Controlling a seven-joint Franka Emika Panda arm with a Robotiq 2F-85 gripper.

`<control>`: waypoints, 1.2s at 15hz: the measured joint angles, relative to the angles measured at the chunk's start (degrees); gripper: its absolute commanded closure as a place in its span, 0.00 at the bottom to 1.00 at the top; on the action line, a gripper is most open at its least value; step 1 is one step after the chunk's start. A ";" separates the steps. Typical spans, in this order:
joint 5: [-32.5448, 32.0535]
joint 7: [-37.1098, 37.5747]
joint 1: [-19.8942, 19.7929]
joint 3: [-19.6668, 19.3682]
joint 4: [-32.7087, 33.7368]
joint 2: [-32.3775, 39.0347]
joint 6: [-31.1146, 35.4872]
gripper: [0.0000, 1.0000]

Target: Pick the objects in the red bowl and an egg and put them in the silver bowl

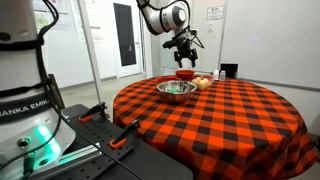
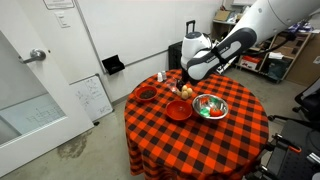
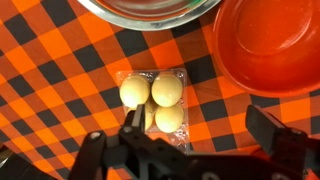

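My gripper should turn at an angle to the tray and pick the egg closest to the red bowl, because the eggs sit side by side along the line my gripper closes on.
My gripper is open and empty, hovering above the table; it also shows in both exterior views. Four pale eggs lie in a clear plastic tray beside my left finger. The eggs also show in both exterior views. The red bowl is next to the eggs, and the part of its inside that I see looks empty. The silver bowl holds green and red objects.
A round table with a red-and-black checked cloth carries everything. Another, smaller red bowl stands near the table's far edge. A black box sits at the table's back. Walls and doors stand behind.
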 measured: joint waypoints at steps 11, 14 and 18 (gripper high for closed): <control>3.59 8.97 -0.50 -2.79 6.22 10.23 -0.47 0.00; 4.94 10.01 -0.64 -3.57 8.54 13.36 -0.58 0.00; 6.51 11.38 -0.04 -3.57 12.05 13.60 -2.87 0.00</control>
